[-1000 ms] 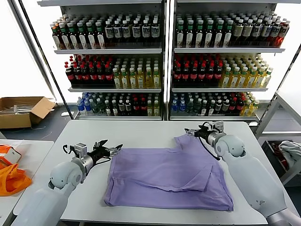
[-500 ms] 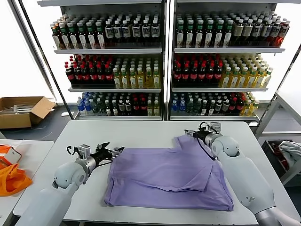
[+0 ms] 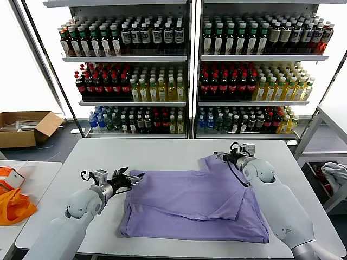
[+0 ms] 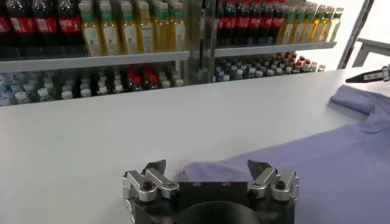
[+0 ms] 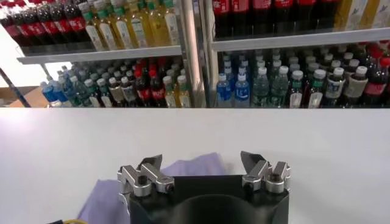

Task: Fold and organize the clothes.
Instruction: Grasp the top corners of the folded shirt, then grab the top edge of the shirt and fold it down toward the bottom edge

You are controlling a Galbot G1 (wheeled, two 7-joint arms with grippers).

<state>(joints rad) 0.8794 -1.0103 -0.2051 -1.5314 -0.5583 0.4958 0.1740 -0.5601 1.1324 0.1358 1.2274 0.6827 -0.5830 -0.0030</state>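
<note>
The T-shirt's sleeve juts [image 3: 208,164] out beyond the T-shirt's far edge, so my right gripper needs to grip the sleeve tip [image 3: 213,157] and pull that edge tight before I fold it over.
The clothes are one lavender T-shirt [image 3: 190,203], lying partly folded on the white table [image 3: 162,151], plain side up. One sleeve points to the far right corner. My left gripper [image 3: 132,176] is open and hovers low at the shirt's far left corner. In the left wrist view [image 4: 207,167] its fingers straddle that corner of the T-shirt [image 4: 317,152] with nothing gripped. My right gripper [image 3: 219,156] is open at the tip of the far right sleeve. In the right wrist view [image 5: 201,160] the sleeve tip of the T-shirt [image 5: 195,167] lies between its spread fingers, not pinched.
Shelves of bottles [image 3: 184,70] stand behind the table. An orange bag [image 3: 13,206] lies on a side table to the left, with a cardboard box [image 3: 24,127] beyond it. A pale cloth [image 3: 336,176] sits off the table's right edge.
My left arm has crept right, bringing its gripper closer to the shirt's far left corner. My right gripper has shifted slightly at the sleeve tip. Both stay open; the shirt has not moved.
</note>
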